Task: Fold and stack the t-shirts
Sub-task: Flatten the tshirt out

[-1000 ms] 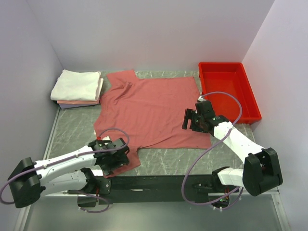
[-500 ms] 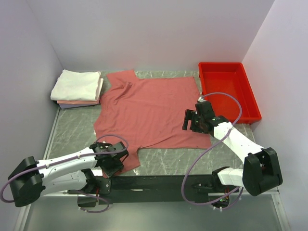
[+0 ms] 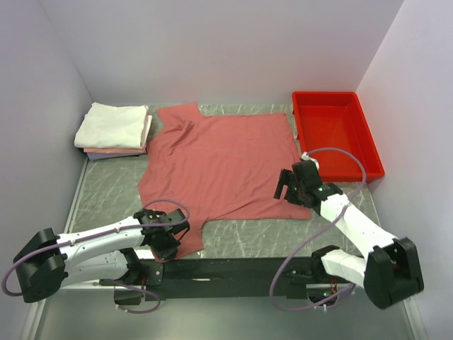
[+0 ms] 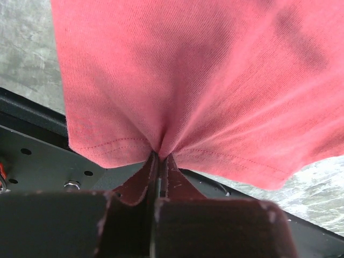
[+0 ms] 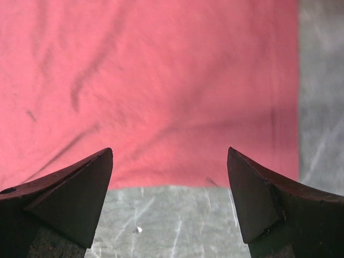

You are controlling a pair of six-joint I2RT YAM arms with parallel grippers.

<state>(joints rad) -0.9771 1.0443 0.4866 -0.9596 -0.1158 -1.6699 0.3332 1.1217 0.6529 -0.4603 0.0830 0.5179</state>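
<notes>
The hem's corner (image 3: 307,214) near the red tray is lying loose while my left gripper holds the sleeve. Next, my right gripper pinches that corner (image 3: 303,214) before both grippers fold.
A salmon-red t-shirt (image 3: 219,159) lies spread flat across the middle of the table. My left gripper (image 3: 166,242) is at its near-left sleeve and shut on the hem. In the left wrist view the cloth (image 4: 188,80) puckers into the closed jaws of the left gripper (image 4: 159,158). My right gripper (image 3: 284,190) hovers open above the shirt's near-right hem. In the right wrist view the shirt (image 5: 161,80) fills the upper part, and bare table shows between the spread fingers of the right gripper (image 5: 169,183). Folded white and pale pink t-shirts (image 3: 113,127) are stacked at the far left.
A rigid red tray (image 3: 369,154) stands at the far right, close to the right arm. A black rail (image 3: 233,268) runs along the near table edge under the left gripper. Walls close in the table on the left, back and right.
The left gripper has closed on the shirt's near-left sleeve hem. The right gripper has moved a little nearer and rightward, staying open.
</notes>
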